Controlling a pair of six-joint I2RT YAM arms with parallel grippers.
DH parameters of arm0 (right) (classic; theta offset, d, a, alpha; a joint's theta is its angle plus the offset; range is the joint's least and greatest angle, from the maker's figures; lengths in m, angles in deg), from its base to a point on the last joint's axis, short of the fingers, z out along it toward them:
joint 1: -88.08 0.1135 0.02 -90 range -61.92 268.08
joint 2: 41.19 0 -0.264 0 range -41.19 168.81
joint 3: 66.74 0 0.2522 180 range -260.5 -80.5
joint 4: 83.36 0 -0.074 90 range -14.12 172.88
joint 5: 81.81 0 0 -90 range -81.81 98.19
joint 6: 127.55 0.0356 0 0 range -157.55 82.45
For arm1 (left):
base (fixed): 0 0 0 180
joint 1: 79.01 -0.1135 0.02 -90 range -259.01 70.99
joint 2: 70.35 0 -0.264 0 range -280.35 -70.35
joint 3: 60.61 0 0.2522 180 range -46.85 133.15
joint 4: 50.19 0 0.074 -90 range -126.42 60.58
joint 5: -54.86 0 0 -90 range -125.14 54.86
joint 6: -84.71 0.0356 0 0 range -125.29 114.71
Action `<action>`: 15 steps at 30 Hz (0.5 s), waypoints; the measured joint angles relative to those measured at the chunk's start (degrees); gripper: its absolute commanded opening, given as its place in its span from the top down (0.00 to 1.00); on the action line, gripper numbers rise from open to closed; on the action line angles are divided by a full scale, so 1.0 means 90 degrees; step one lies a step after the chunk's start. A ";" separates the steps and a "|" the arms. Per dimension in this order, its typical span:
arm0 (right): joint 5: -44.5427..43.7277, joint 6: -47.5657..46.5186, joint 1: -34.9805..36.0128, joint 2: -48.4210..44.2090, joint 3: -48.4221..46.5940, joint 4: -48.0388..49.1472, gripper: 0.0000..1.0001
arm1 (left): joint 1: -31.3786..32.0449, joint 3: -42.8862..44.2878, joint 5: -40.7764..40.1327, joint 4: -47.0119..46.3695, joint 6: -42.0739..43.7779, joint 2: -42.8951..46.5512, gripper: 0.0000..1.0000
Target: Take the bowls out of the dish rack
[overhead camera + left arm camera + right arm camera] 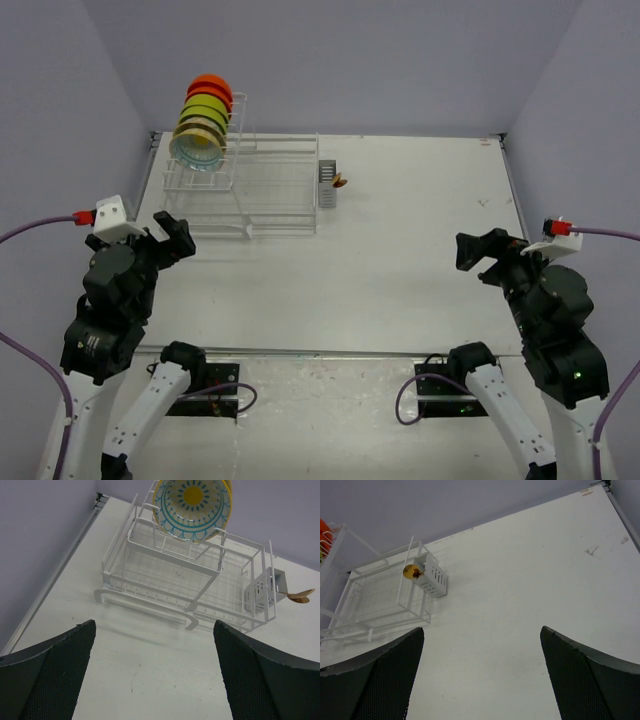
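The patterned bowl (pixel 197 150) is standing at the front with its wall-side rim open to my left gripper, so I keep reaching for that rim until my fingers are on either side of it.
The white wire dish rack (pixel 270 213) stands at the far left of the table. Six bowls stand on edge in its taller tier: the orange-red bowls (pixel 212 86) at the back, the lime green bowls (pixel 205 108) in the middle, the patterned bowls (pixel 196 148) in front. The left wrist view shows a patterned bowl (pixel 192 505) facing me above the rack (pixel 165 596). My left gripper (pixel 170 235) (pixel 152 625) is open and empty, near the rack's front. My right gripper (pixel 480 255) (pixel 482 629) is open and empty, far right of the rack (pixel 402 580).
A small grey cutlery caddy (pixel 327 185) hangs on the rack's right end with a gold spoon (pixel 300 596) sticking out of it; both show in the right wrist view (pixel 434 577). Purple walls close in the table's back and sides.
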 measured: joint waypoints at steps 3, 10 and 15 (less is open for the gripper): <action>-0.0049 0.0000 0.0000 0.0000 0.0049 0.0032 0.01 | 0.0000 0.0109 0.0000 -0.0002 -0.0029 -0.0022 0.00; -0.0012 0.0121 0.0000 -0.0007 0.0265 0.0223 0.01 | 0.0000 0.0401 0.0231 -0.0153 -0.0661 -0.0299 0.00; 0.0415 0.0374 0.0000 -0.0012 0.0393 0.0488 0.01 | 0.0000 0.0430 0.0721 -0.0624 -0.1897 -0.0787 0.00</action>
